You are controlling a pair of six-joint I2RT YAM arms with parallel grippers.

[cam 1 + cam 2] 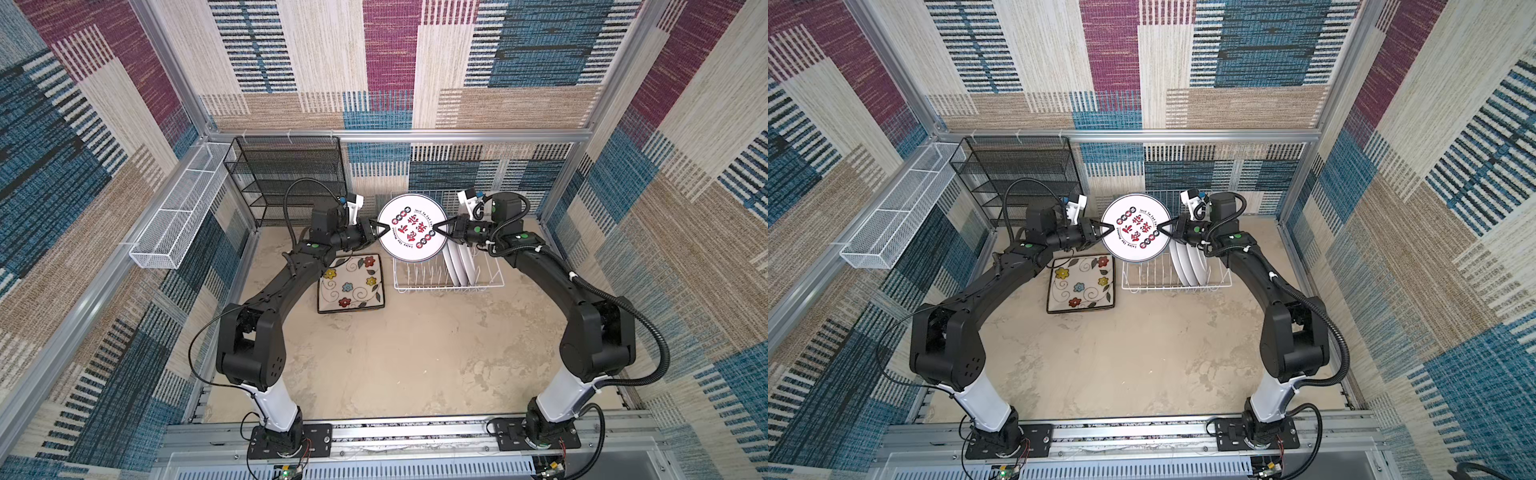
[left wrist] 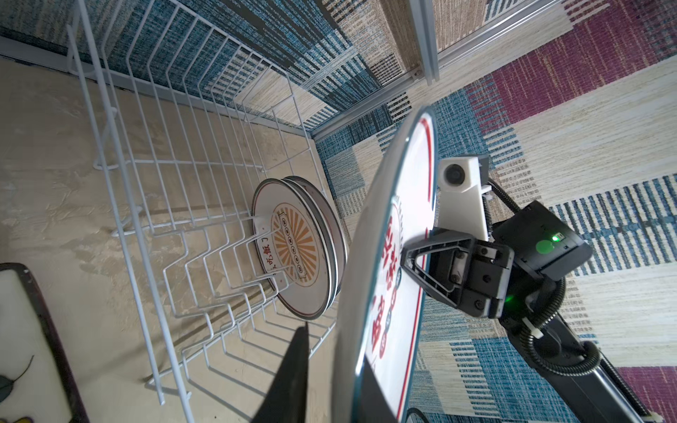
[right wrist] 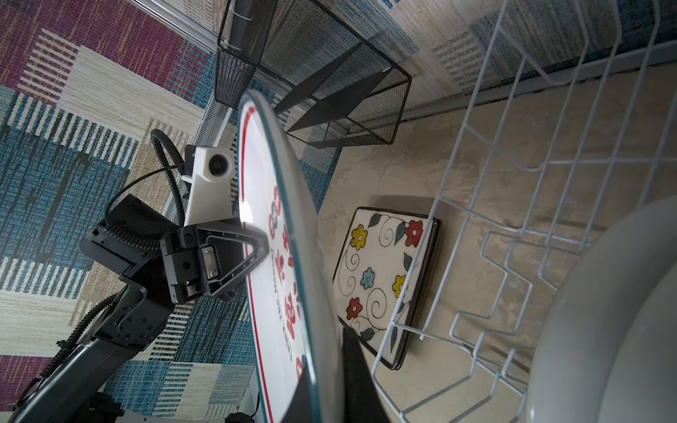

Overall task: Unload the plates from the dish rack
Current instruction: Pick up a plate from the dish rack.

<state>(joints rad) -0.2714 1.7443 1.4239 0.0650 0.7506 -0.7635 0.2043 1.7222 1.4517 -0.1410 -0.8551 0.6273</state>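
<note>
The white plate is held by both my grippers above the rack, so my right gripper should open first. Then my left gripper will put the plate down in front of the rack.
Both arms meet at a round white plate with red characters, held tilted with its face toward the front above the dish rack. My right gripper is shut on its right rim; in the right wrist view its fingers clamp the edge. My left gripper straddles the left rim, nearly shut, and the left wrist view shows a sliver of floor between one finger and the plate's underside. Round sunburst plates stand upright at the rack's right end. Left of the rack, a square flowered plate lies flat on the table.
A black mesh shelf unit stands at the back left against the wall. A long white mesh basket hangs on the left frame rail. Patterned walls and aluminium posts enclose the table. The rack's tall grid side is at the back.
</note>
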